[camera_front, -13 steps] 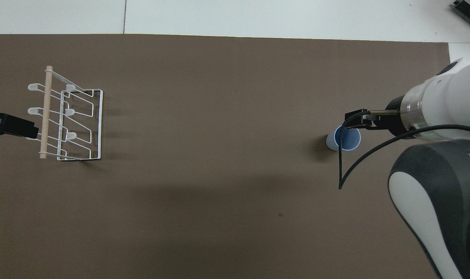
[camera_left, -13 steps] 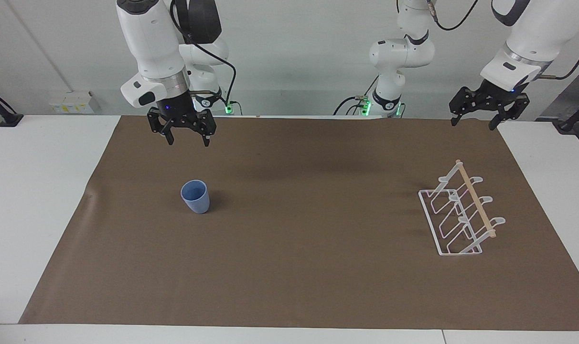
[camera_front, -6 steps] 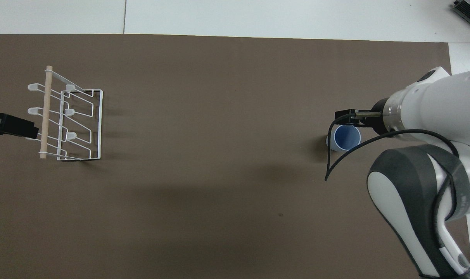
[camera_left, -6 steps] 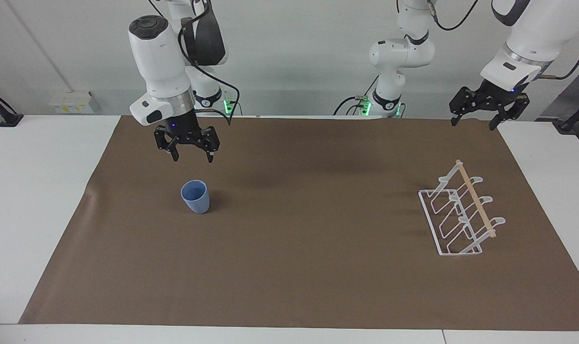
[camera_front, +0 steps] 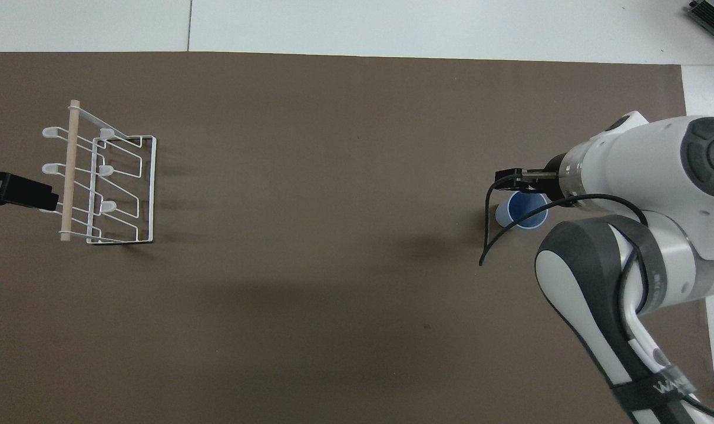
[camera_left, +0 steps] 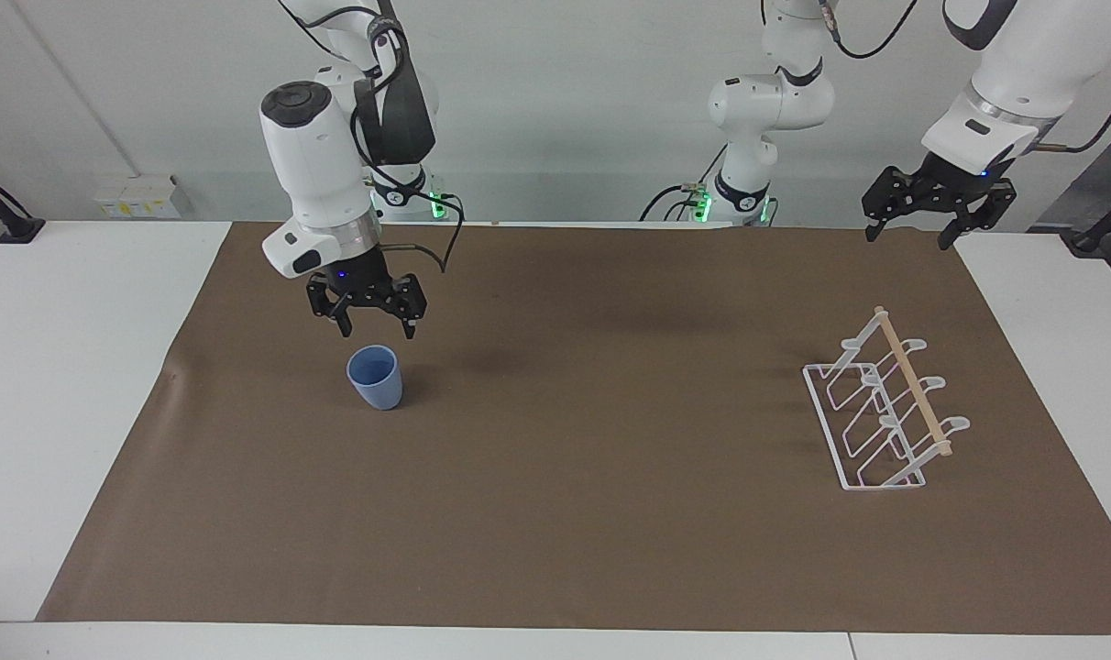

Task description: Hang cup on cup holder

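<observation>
The light-blue cup [camera_front: 522,211] will sit tilted with its opening down when the robot hangs it, because the cup holder's wire pegs slope up to white tips [camera_front: 107,133].
The light-blue cup [camera_left: 374,378] stands upright on the brown mat toward the right arm's end of the table; it also shows in the overhead view [camera_front: 525,211], partly covered by the right wrist. My right gripper [camera_left: 377,332] is open, points down, and hangs just above the cup's rim without touching it. The white wire cup holder [camera_left: 885,412] with its wooden rod stands toward the left arm's end; it also shows in the overhead view [camera_front: 98,176], with nothing on it. My left gripper [camera_left: 907,240] is open, raised, and waits near the mat's corner.
The brown mat [camera_left: 555,532] covers most of the white table [camera_left: 60,385]. A black cable [camera_front: 488,235] loops down from the right wrist beside the cup. The left gripper's black tip [camera_front: 18,194] shows beside the holder's rod in the overhead view.
My right gripper has come down toward the cup. The left arm, cup and holder have not moved.
</observation>
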